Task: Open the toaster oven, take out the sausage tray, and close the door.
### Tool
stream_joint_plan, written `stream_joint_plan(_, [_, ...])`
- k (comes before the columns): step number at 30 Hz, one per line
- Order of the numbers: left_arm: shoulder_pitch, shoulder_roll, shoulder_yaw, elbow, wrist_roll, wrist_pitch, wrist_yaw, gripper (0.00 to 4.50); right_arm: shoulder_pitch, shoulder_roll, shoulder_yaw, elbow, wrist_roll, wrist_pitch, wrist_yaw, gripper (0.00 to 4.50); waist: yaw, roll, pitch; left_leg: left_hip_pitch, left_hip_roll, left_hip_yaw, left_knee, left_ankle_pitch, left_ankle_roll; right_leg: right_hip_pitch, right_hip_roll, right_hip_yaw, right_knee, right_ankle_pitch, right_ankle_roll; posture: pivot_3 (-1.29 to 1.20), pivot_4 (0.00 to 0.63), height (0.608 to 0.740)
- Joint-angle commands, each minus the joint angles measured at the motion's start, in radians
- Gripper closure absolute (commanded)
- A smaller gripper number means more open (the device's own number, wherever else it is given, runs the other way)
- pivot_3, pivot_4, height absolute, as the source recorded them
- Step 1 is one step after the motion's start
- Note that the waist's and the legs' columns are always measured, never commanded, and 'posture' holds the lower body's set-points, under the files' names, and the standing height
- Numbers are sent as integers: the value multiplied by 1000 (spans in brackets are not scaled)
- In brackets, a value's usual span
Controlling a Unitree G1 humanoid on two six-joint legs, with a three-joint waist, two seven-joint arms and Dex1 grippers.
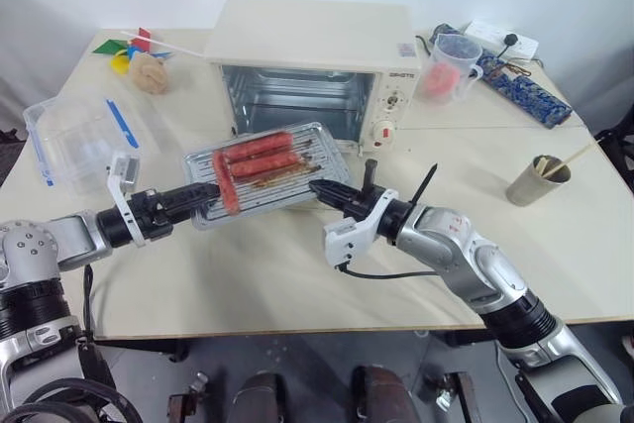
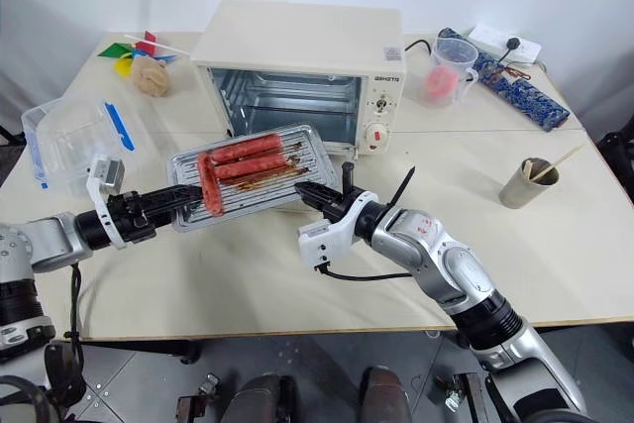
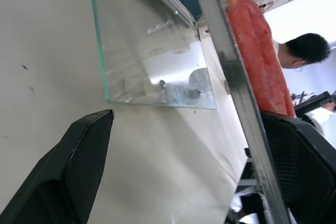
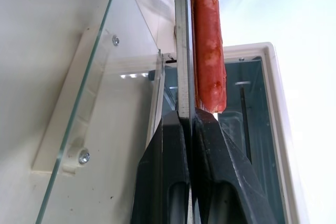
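The sausages (image 1: 262, 155) are lying on a ridged rack (image 1: 299, 173) inside the tray's rim, so they should stay in place when I carry the tray with only my left gripper.
The cream-white toaster oven (image 1: 307, 47) stands at the back of the table with its cavity exposed. Its glass door (image 4: 105, 103) is folded down flat in front of it. The sausage tray (image 1: 267, 167), silver with several red sausages (image 1: 256, 149) on its rack, hangs just above the door. My right gripper (image 1: 319, 188) is shut on the tray's right rim (image 4: 182, 66). My left gripper (image 1: 206, 193) is open at the tray's left front corner. In the left wrist view the tray's rim (image 3: 231, 82) runs between the wide-apart fingers (image 3: 68, 182), close to one of them.
A clear plastic box with blue clips (image 1: 84, 136) lies at the left. Toys (image 1: 139, 58) sit at the far left corner. Right of the oven are a measuring cup (image 1: 451, 66), a power strip (image 1: 500, 39) and a paper cup with sticks (image 1: 540, 180). A person (image 3: 310, 51) is in the background.
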Motion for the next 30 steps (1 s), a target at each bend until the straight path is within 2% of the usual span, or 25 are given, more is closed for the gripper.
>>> stream_joint_plan(1, [-25, -17, 47, 18, -29, 31, 23, 388, -20, 9, -54, -76, 44, -10, -1, 4500, 1, 0, 0, 0, 0, 0, 0, 0, 0, 0, 0, 0, 0, 0, 0, 0, 150, 740])
stream_joint_plan(14, [-47, -54, 115, 59, -57, 117, 71, 4025, 5, 9, -61, -107, 116, -26, 52, 4500, 6, 0, 0, 0, 0, 0, 0, 0, 0, 0, 0, 0, 0, 0, 0, 0, 150, 740])
stream_joint_plan(16, [-41, -57, 112, 59, -69, 118, 81, 4386, 5, 12, -63, -107, 123, -26, 61, 4500, 7, 0, 0, 0, 0, 0, 0, 0, 0, 0, 0, 0, 0, 0, 0, 0, 150, 740])
stream_joint_plan(18, [-31, -58, 105, 57, -83, 118, 95, 4495, 5, 14, -65, -105, 129, -26, 68, 4500, 9, 0, 0, 0, 0, 0, 0, 0, 0, 0, 0, 1, 0, 0, 0, 0, 150, 740])
stream_joint_plan(30, [-2, -48, 67, 120, -171, 118, 191, 4495, 6, 25, -72, -110, 164, -3, 108, 4500, 12, 0, 0, 0, 0, 0, 1, 0, 0, 0, 0, 1, 0, 0, 0, 0, 150, 740])
